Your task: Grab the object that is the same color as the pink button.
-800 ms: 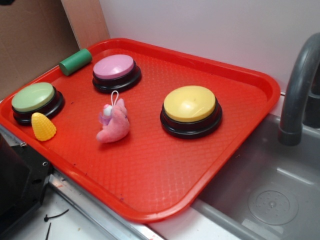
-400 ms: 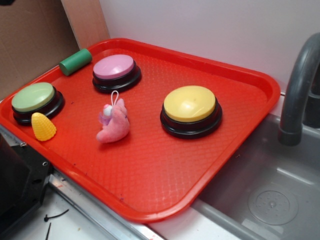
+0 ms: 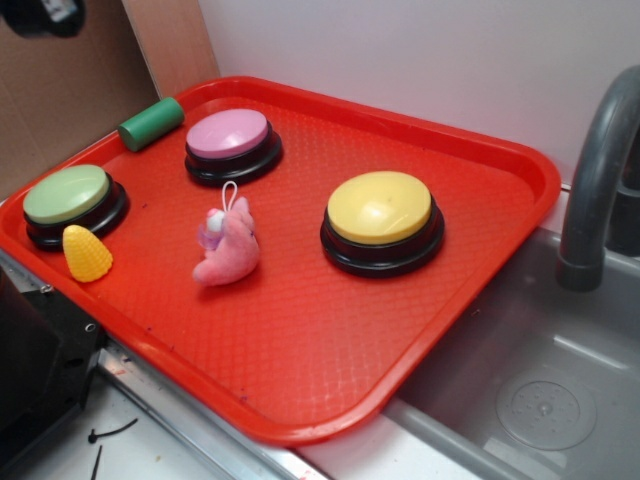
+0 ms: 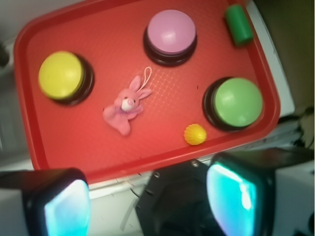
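Observation:
My gripper will lift the pink plush animal (image 3: 231,248), and it will come up freely together with its loop, because the white string loop (image 3: 229,194) is clear of the pink button.
A small pink plush animal (image 3: 228,248) (image 4: 127,103) with a white string loop lies near the middle of the red tray (image 3: 330,340) (image 4: 29,132). The pink button (image 3: 230,140) (image 4: 171,35) stands on its black base behind the plush. My gripper (image 4: 150,201) hangs high above the tray's near edge, open, with nothing between its two teal pads (image 4: 66,209). In the exterior view only a dark bit of the arm (image 3: 40,14) shows at the top left corner.
A yellow button (image 3: 381,218) (image 4: 62,75), a green button (image 3: 72,202) (image 4: 236,102), a yellow corn toy (image 3: 87,253) (image 4: 195,134) and a green cylinder (image 3: 151,123) (image 4: 238,23) share the tray. A grey sink (image 3: 540,390) with a faucet (image 3: 595,190) lies right of it.
A dark part of the arm has come into the exterior view at the top left corner. Everything on the tray is where it was.

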Controlling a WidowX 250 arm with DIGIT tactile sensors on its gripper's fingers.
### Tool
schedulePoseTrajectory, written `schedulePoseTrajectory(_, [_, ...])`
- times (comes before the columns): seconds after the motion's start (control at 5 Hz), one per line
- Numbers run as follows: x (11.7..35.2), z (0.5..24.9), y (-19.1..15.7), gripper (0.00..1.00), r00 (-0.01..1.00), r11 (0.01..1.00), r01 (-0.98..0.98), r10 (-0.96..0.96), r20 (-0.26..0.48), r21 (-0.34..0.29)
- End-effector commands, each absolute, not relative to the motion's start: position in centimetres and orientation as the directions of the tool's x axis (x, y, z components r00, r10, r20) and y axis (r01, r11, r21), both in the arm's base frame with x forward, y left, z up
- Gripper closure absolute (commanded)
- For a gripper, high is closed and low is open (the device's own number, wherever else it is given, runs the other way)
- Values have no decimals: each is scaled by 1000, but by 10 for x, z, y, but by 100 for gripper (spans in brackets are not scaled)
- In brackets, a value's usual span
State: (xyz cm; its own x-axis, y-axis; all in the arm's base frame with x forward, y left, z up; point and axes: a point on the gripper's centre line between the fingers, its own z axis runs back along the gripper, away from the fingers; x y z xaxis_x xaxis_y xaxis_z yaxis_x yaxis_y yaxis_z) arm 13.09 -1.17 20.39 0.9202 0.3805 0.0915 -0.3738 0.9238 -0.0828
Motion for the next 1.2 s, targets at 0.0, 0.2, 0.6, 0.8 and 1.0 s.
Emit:
schedulePoseTrajectory(0.0, [163,162,-10,0,628,648,-748,761,162,-142])
schedulePoseTrajectory(0.2, [176,140,-13,0,524,534,-823,845,105,-193])
schedulePoseTrajectory(0.6, [198,87,-26,0,453,459,-865,888,80,-201])
schedulePoseTrajectory(0.8, [202,56,-31,0,464,469,-863,883,72,-189])
schedulePoseTrajectory(1.0, [202,36,-36,0,481,479,-863,876,32,-163])
